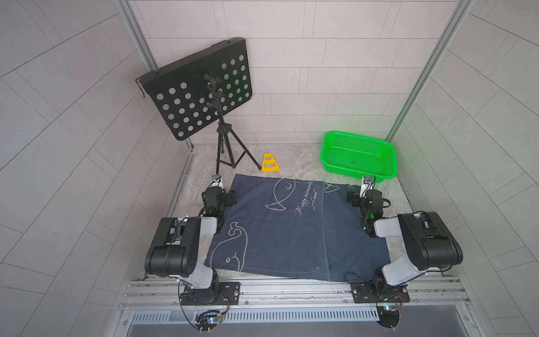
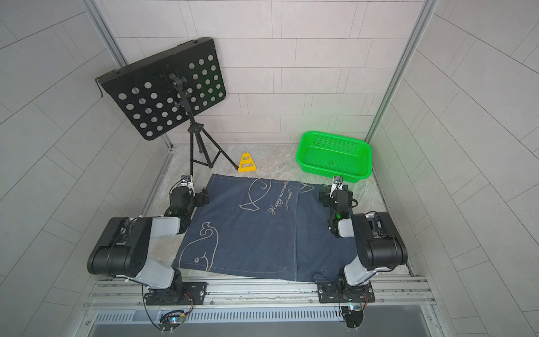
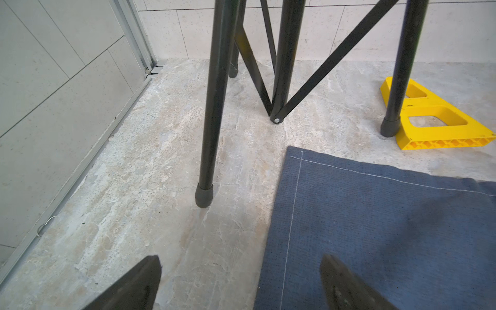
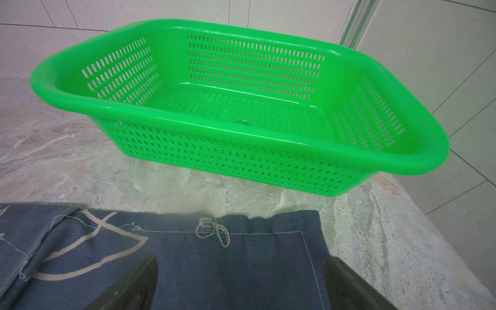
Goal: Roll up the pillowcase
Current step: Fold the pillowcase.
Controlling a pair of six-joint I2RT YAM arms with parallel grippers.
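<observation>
Next, my right gripper swings out past the pillowcase's side seam and takes the pillowcase's far corner [image 4: 311,219] from there, since the green basket stands close behind it.
The dark navy pillowcase [image 1: 280,227] lies spread flat on the marble-look table, with pale whale outlines and cursive script showing in both top views. My left gripper [image 3: 241,268] stands open astride its left edge near the far left corner, one fingertip over bare table and the other over cloth [image 3: 389,228]. My right gripper [image 4: 241,268] stands open over the far right corner of the cloth [image 4: 214,255], one fingertip just past the stitched side seam. Nothing is held between either pair of fingers. In a top view the left gripper [image 1: 223,189] and right gripper [image 1: 363,192] flank the far edge.
A black music stand [image 1: 198,87] on a tripod stands at the back left; one tripod leg [image 3: 212,134] is close ahead of the left gripper. A yellow wedge [image 1: 270,164] lies beyond the far edge. A green slotted basket [image 1: 326,151] sits at the back right, right ahead of the right gripper.
</observation>
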